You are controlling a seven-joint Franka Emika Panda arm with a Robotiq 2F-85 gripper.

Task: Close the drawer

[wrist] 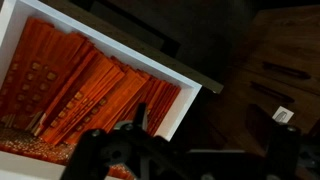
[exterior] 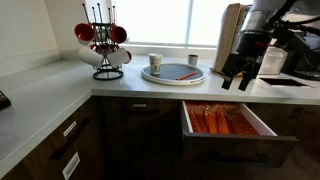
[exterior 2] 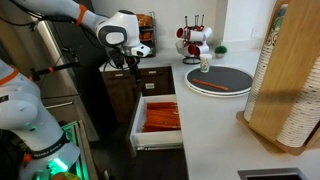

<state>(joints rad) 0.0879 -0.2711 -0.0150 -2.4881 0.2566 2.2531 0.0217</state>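
The orange-red items (exterior: pixel 218 120) sit lower than the tops of the drawer's pale sides, so the drawer (exterior: pixel 240 148) will slide all the way under the counter when the robot pushes it.
The drawer (exterior: pixel 240 152) stands pulled out below the counter, with a dark brown front, pale inner walls and orange-red items (exterior: pixel 222 120) inside. It shows in both exterior views (exterior 2: pixel 137 122). My gripper (exterior: pixel 237 82) hangs open and empty above and behind the open drawer, at about counter height, touching nothing; it also appears in an exterior view (exterior 2: pixel 128 66). The wrist view looks down on the drawer's white wall (wrist: pixel 120 45) and the orange-red items (wrist: pixel 80 85). The gripper's dark fingers (wrist: pixel 190 145) are spread at the bottom edge there.
A mug rack with red mugs (exterior: pixel 103 40) and a round tray (exterior: pixel 173 72) with a cup stand on the counter. Narrower dark drawers with bar handles (exterior: pixel 68 150) are in the adjoining cabinet. A wooden holder with stacks of paper cups (exterior 2: pixel 290 90) stands near the camera.
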